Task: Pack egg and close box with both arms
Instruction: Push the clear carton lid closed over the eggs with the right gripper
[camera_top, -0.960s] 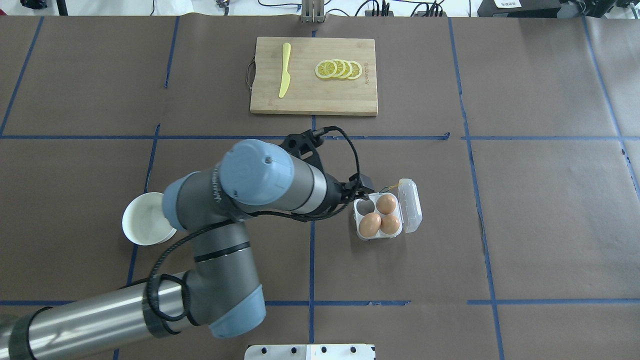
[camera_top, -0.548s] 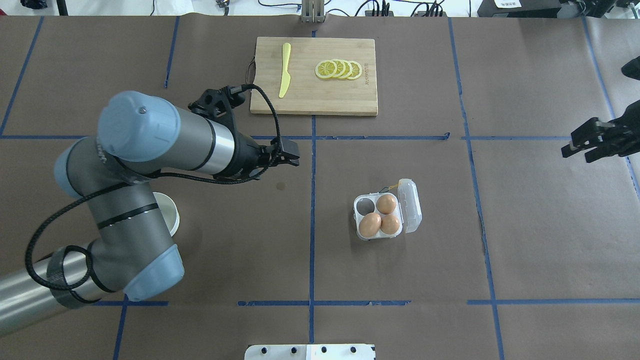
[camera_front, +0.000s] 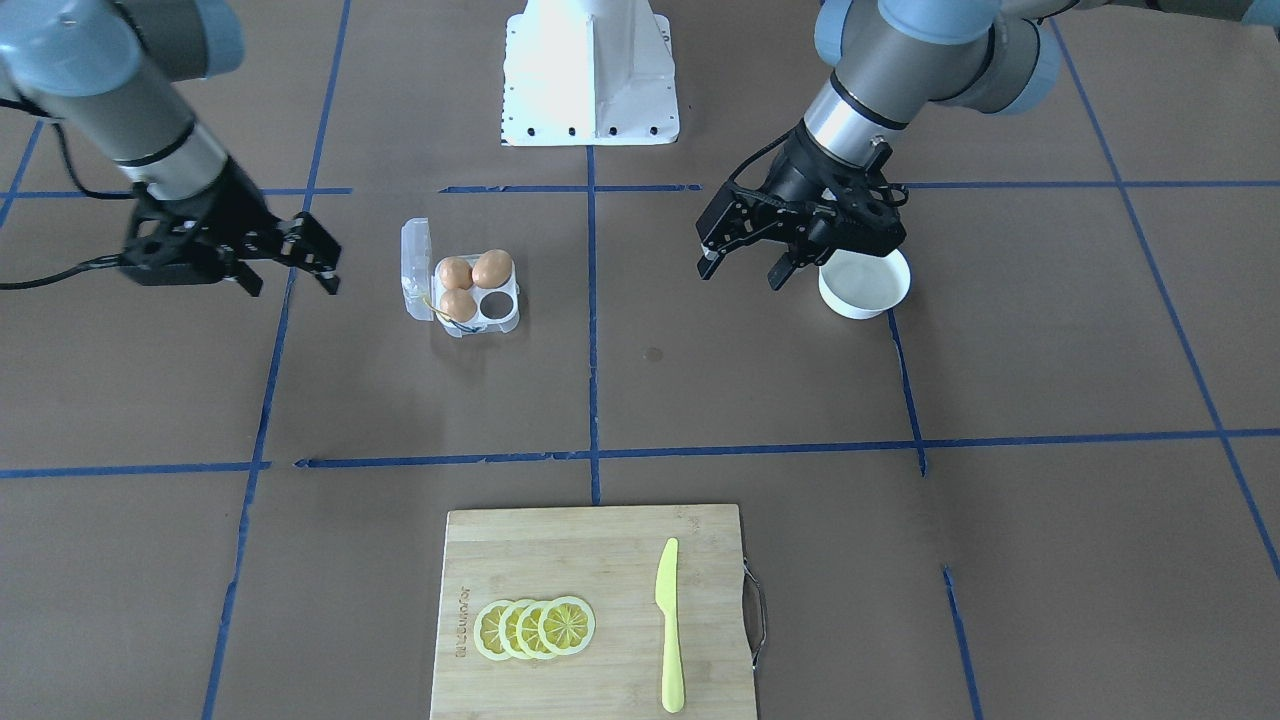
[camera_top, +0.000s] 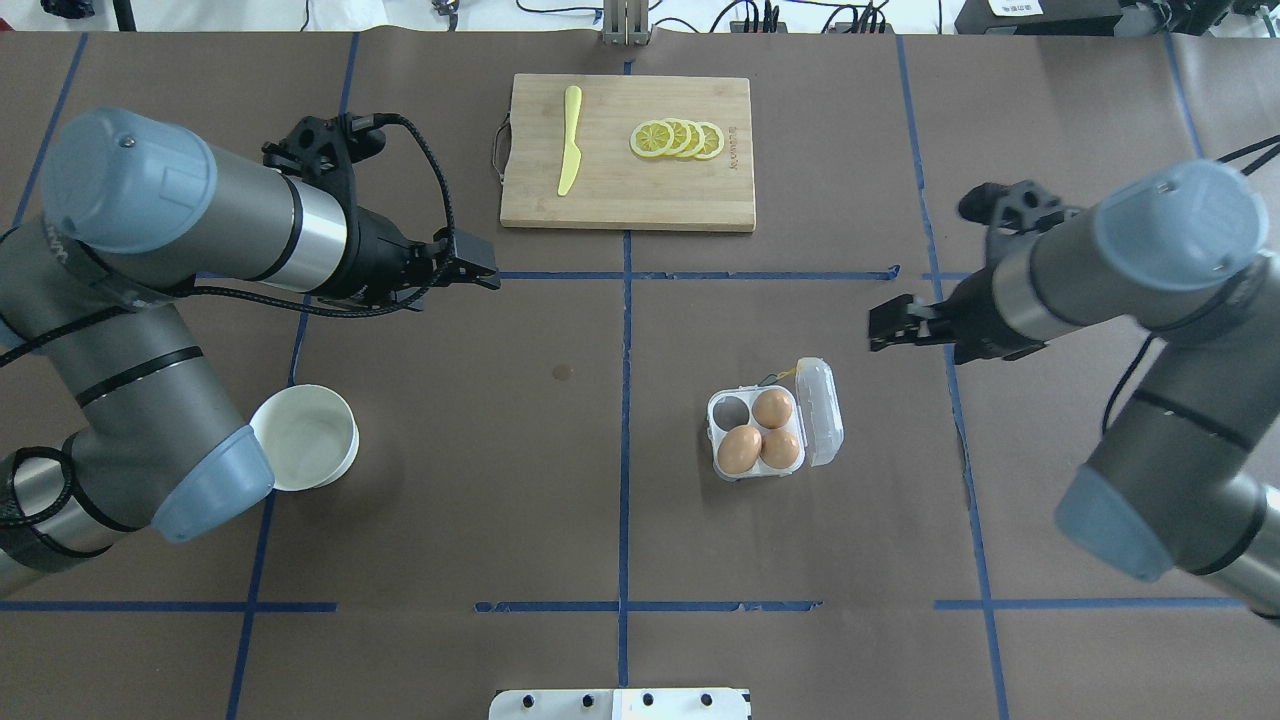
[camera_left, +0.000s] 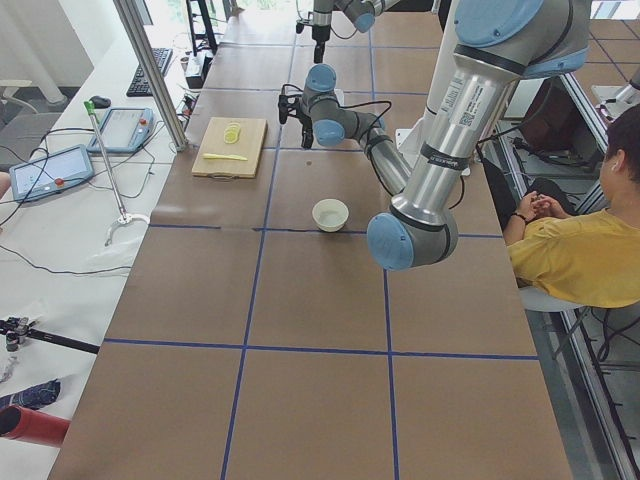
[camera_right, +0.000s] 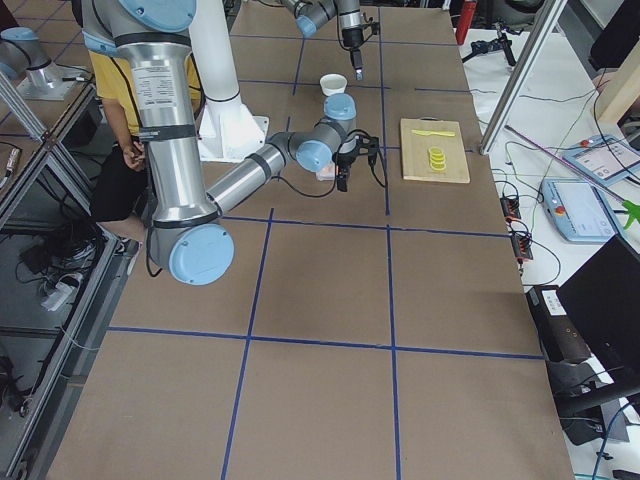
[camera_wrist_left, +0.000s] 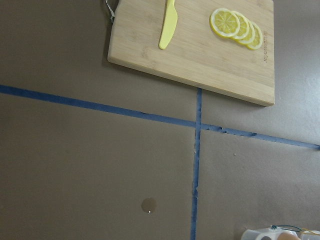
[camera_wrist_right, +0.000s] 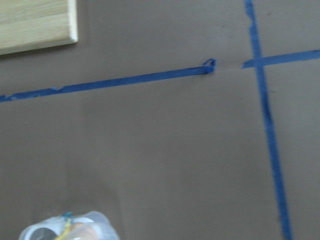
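Observation:
I should push the clear box's open, leaning lid over the eggs with my right gripper from the lid's outer side, since the white bowl is empty.
The clear box (camera_top: 714, 425) sits right of the table's middle, its lid (camera_top: 822, 410) hinged open to the right. Three orange-brown eggs (camera_top: 772, 408) fill three cells; the far-left cell (camera_top: 732, 409) is empty. The box also shows in the front view (camera_front: 495, 301). My left gripper (camera_top: 485, 272) is open and empty, far to the box's left; its spread fingers show in the front view (camera_front: 742, 270). My right gripper (camera_top: 880, 335) is open and empty, above the table just beyond the lid's right side, also in the front view (camera_front: 290, 283).
A white bowl (camera_top: 305, 437) stands at the near left beside my left arm. A wooden cutting board (camera_top: 628, 150) at the far middle holds a yellow knife (camera_top: 570, 140) and lemon slices (camera_top: 678, 139). Blue tape lines cross the brown table cover.
My left gripper has drawn back from the box's left side, leftward and farther away. My right arm has come in from the right edge toward the box. The eggs and box have not moved.

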